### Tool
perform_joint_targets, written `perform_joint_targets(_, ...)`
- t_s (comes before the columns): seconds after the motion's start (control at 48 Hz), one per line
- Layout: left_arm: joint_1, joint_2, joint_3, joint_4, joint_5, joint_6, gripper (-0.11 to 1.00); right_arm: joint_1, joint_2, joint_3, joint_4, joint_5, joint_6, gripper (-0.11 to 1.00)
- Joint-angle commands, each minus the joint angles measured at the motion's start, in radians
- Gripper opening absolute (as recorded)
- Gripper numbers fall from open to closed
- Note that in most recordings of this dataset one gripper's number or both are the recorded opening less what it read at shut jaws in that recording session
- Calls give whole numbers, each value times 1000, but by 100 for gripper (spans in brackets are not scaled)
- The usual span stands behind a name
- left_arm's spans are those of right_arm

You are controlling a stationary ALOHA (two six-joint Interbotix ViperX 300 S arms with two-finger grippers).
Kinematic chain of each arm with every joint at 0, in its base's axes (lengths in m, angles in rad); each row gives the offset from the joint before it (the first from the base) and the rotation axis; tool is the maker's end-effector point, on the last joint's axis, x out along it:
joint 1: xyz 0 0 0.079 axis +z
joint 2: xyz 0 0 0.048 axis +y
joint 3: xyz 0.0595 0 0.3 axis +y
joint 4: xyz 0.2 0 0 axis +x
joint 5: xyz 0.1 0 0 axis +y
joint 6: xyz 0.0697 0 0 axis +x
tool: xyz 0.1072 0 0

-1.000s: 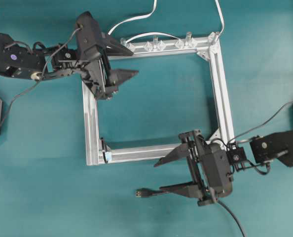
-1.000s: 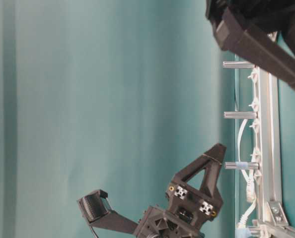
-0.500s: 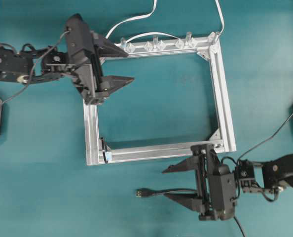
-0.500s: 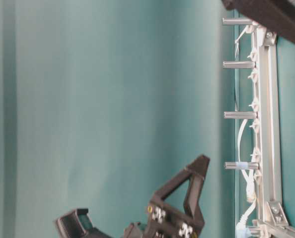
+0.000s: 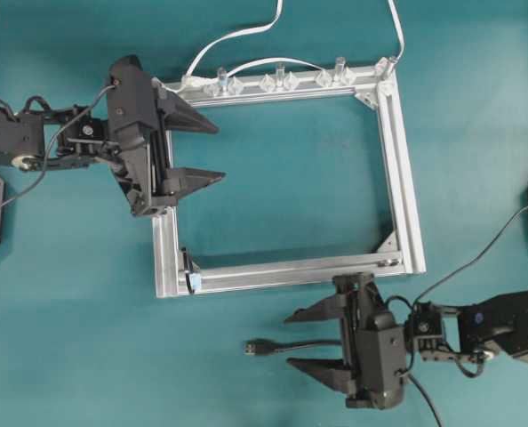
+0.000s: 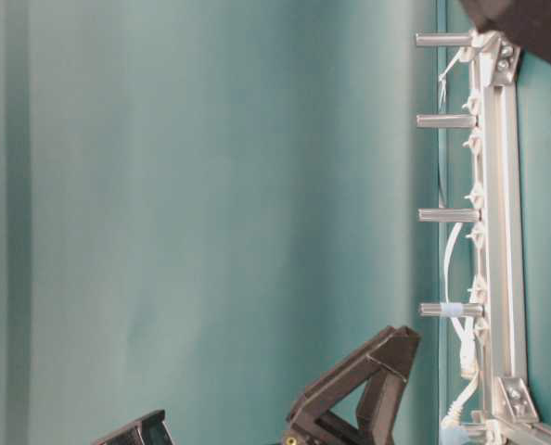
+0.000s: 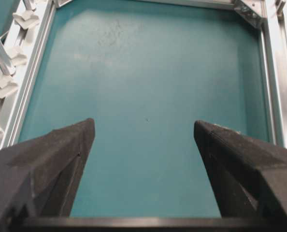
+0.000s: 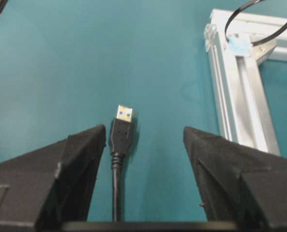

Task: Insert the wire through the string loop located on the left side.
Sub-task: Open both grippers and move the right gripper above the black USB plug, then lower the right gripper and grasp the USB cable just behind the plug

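Note:
The wire lies lengthwise between the open fingers of the robot's right gripper, its plug ahead (image 5: 261,347), so the gripper should keep going down and close on the neck (image 5: 282,347) behind the plug.
The wire (image 5: 273,346) is a thin black cable lying on the teal table in front of the frame, its silvery-tipped plug (image 8: 121,131) pointing left. My right gripper (image 5: 288,341) is open and straddles the cable just behind the plug. In the right wrist view the cable runs close to the left finger (image 8: 80,159), with no clear contact. The string loop (image 8: 240,14) rises from a pale-blue tape piece (image 5: 193,283) at the frame's front-left corner. My left gripper (image 5: 220,153) hangs open and empty over the frame's left bar, and only teal table shows between its fingers (image 7: 61,154).
A square aluminium frame (image 5: 397,160) lies in the middle of the table. Clear clips (image 5: 277,83) and short upright posts (image 6: 447,215) line its far bar. A white cable (image 5: 237,36) runs through them and off the far edge.
My right gripper has dropped away from the frame's front bar and turned, so the wire now lies between its fingers. My left gripper has slid left along the frame's far-left corner.

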Motion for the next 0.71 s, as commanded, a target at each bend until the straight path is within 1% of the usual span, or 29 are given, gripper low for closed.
perform_joint_targets(0.0,-5,-17,-9,3,-3,-2,87,5,0,-23,-2,-3,0,71)
perform_joint_targets(0.417,-3,-17,11,3,-3,0,87,3,67,-46,0,-2,2,71)
perform_joint_targets(0.688,6,-17,17,3,-5,2,87,3,115,-61,-2,25,2,71)
